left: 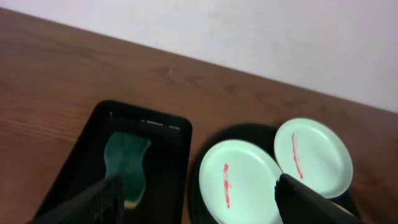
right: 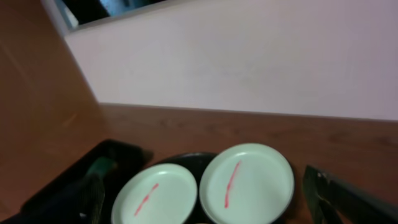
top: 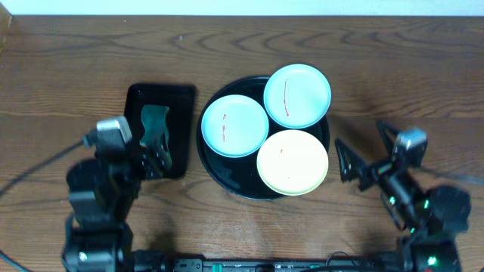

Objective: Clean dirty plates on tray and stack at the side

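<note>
My right gripper should keep going to the mint-blue plate nearest the sponge until it closes on that plate's inner rim [top: 266, 122]. A black gap [top: 271, 129] leaves room for the fingers there.
The round black tray [top: 214, 168] holds three plates. A mint-blue plate [top: 234, 125] on its left and a mint-blue plate [top: 297, 94] at its back right each carry a red smear. A pale yellow plate [top: 293, 162] at the front has a small red mark. My left gripper [top: 153, 155] is open and empty over the near end of the rectangular tray, left of the plates. My right gripper [top: 346, 162] is open and empty just right of the round tray. Both mint plates show in the left wrist view [left: 239, 180] [left: 314, 155] and the right wrist view [right: 155, 193] [right: 249, 180].
A smaller rectangular black tray [top: 181, 98] lies left of the round tray with a green sponge [top: 153, 121] in it; the sponge also shows in the left wrist view [left: 126, 163]. A cable runs off the left arm. Bare wooden table [top: 393, 68] surrounds both trays.
</note>
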Controlling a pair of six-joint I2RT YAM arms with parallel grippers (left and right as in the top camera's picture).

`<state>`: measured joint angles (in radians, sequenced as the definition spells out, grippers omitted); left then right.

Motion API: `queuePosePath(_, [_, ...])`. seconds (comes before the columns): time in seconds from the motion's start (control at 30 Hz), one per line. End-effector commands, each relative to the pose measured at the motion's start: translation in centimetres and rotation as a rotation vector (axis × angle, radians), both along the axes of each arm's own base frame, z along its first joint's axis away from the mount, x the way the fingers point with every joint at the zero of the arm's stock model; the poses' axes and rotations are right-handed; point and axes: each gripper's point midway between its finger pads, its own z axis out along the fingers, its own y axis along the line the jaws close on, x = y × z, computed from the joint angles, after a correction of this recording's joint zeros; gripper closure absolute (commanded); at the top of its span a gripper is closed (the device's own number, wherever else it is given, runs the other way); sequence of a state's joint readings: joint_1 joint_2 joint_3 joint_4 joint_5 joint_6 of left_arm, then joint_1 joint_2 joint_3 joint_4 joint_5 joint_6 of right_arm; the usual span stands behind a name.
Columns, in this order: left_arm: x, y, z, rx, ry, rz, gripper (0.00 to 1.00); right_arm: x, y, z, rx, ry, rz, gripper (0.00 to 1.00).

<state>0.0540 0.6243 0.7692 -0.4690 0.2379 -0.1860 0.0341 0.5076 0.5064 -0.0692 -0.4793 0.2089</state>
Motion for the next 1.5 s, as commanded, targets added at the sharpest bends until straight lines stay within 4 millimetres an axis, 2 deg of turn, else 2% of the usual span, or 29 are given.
queuePosePath(0.0, [1.4, 0.1, 2.9, 0.037, 0.051, -0.014, 0.22, 1.9, 1.2, 1.8, -0.006, 0.079, 0.084, 0.01])
queuePosePath(0.13, [2.4, 0.3, 4.6, 0.073, 0.194, -0.031, 0.22, 4.9, 1.9, 1.6, -0.010, 0.325, 0.129, 0.01])
queuePosePath(0.27, [3.2, 0.5, 4.9, 0.142, 0.386, -0.089, 0.22, 7.1, 2.0, 0.6, -0.101, 0.509, 0.167, 0.01])
queuePosePath(0.5, [5.0, 1.3, 4.5, 0.118, 0.642, -0.097, 0.22, 9.0, 2.1, -1.4, -0.365, 0.738, 0.124, 0.01])
queuePosePath(0.67, [7.3, 1.5, 2.9, 0.115, 0.686, -0.100, 0.22, 10.4, 4.4, -2.4, -0.415, 0.751, 0.179, 0.01])
queuePosePath(0.8, [8.6, 2.0, 1.6, 0.130, 0.714, -0.085, 0.22, 11.6, 7.1, -2.1, -0.270, 0.756, 0.239, 0.01])
queuePosePath(0.83, [8.8, 2.0, 1.3, 0.128, 0.723, -0.085, 0.22, 11.9, 7.8, -2.0, -0.252, 0.742, 0.265, 0.03])
queuePosePath(0.9, [9.2, 2.1, 0.6, 0.127, 0.740, -0.087, 0.22, 12.7, 8.6, -2.4, -0.228, 0.749, 0.264, 0.20])
queuePosePath(0.93, [9.3, 2.2, 0.5, 0.130, 0.744, -0.085, 0.22, 13.4, 8.5, -3.1, -0.211, 0.781, 0.211, 0.24])
queuePosePath(1.03, [9.6, 3.3, -0.1, 0.176, 0.764, -0.035, 0.22, 15.0, 8.5, -6.0, -0.188, 0.881, 0.041, 0.24])
queuePosePath(1.13, [9.6, 4.9, -0.4, 0.220, 0.786, 0.050, 0.22, 15.4, 10.4, -9.3, -0.208, 0.957, -0.032, 0.27])
queuePosePath(1.27, [9.6, 6.2, -0.6, 0.251, 0.802, 0.127, 0.22, 15.0, 12.6, -14.6, -0.245, 1.072, -0.170, 0.37])
queuePosePath(1.37, [9.7, 6.2, -1.0, 0.251, 0.807, 0.126, 0.22, 14.1, 14.5, -18.0, -0.278, 1.143, -0.181, 0.46])
queuePosePath(1.47, [10.0, 6.2, -1.5, 0.251, 0.806, 0.126, 0.22, 13.3, 15.8, -20.8, -0.307, 1.196, -0.181, 0.51])
